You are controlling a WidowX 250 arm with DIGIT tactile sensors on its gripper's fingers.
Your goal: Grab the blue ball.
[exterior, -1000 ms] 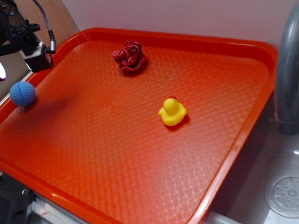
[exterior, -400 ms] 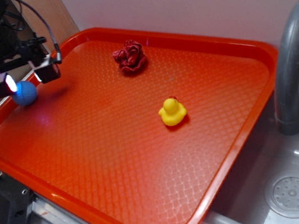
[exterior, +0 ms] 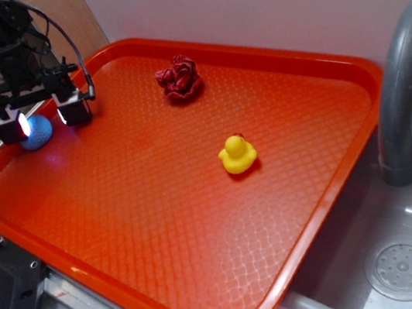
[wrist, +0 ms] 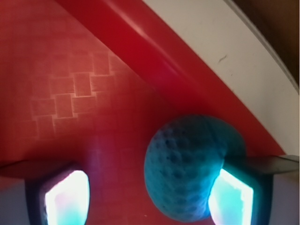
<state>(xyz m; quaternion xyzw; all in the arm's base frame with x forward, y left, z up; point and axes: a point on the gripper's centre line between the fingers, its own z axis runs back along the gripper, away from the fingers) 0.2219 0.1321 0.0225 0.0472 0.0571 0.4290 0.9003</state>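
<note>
Next, my gripper moves toward the tray's rim point(wrist: 201, 93) and closes with the ball centred, as the blue ball point(wrist: 192, 164) rests against one finger, off the fingers' middle.
The blue ball point(exterior: 36, 132) is small, dimpled and matte. It lies on the red tray point(exterior: 160, 209) at its far left, by the rim. My gripper point(exterior: 42, 120) is down around it, jaws open, one lit finger on each side. In the wrist view the ball point(wrist: 187, 168) sits between the fingers. It touches the right finger point(wrist: 232, 199), and a gap of tray separates it from the left finger point(wrist: 68, 199).
A yellow rubber duck point(exterior: 237, 154) stands mid-tray. A crumpled dark red cloth point(exterior: 180, 78) lies at the tray's far side. A grey faucet point(exterior: 403, 84) and a sink with a drain point(exterior: 404, 270) are to the right. A wall runs behind.
My gripper has come down from above the tray's far left corner and now straddles the ball. The ball has been nudged slightly to the right; the duck and cloth have stayed in place.
</note>
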